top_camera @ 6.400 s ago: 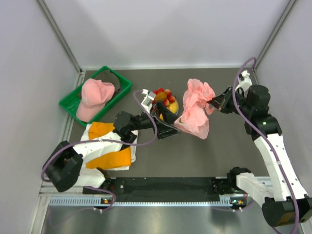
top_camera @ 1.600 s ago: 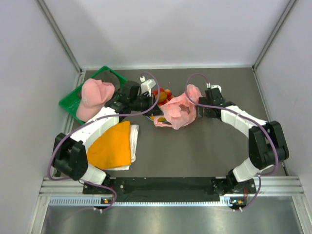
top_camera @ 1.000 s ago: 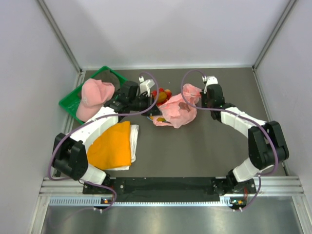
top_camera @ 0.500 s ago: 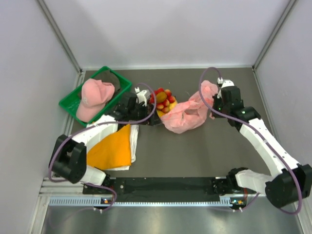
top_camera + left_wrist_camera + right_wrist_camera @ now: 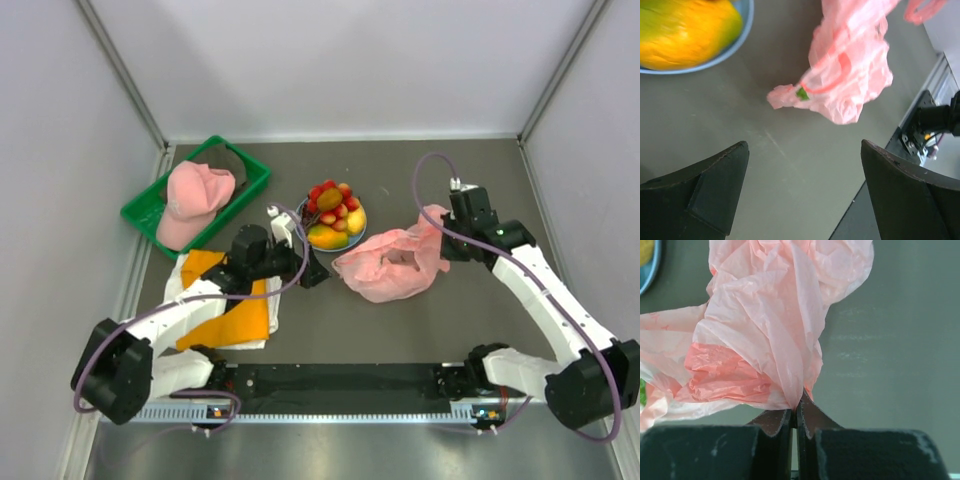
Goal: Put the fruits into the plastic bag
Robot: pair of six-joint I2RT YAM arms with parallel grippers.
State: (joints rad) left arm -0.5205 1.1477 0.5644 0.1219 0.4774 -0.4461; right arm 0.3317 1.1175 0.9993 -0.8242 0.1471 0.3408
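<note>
The pink bag's loose end (image 5: 342,267) is past my open left gripper, so my right gripper should move the bag nearer so that my left gripper can take that loose end.
The fruits (image 5: 333,213), several red ones with a yellow and an orange-yellow one, are piled on a light blue plate (image 5: 354,237) mid-table. The orange-yellow mango (image 5: 682,31) fills the top left of the left wrist view. The pink plastic bag (image 5: 392,265) lies crumpled on the table right of the plate; it also shows in the left wrist view (image 5: 850,70) and the right wrist view (image 5: 767,335). My right gripper (image 5: 447,243) (image 5: 796,412) is shut on the bag's right edge. My left gripper (image 5: 312,272) (image 5: 805,165) is open and empty, low over bare table just in front of the plate.
A green basket (image 5: 140,213) with a pink fabric cap (image 5: 194,202) stands at the back left. An orange cloth (image 5: 228,318) on white cloth lies at the front left, under my left arm. White walls close in the table on three sides.
My right gripper has lowered the bag from the air onto the table. My left arm has drawn back from the plate toward the front.
</note>
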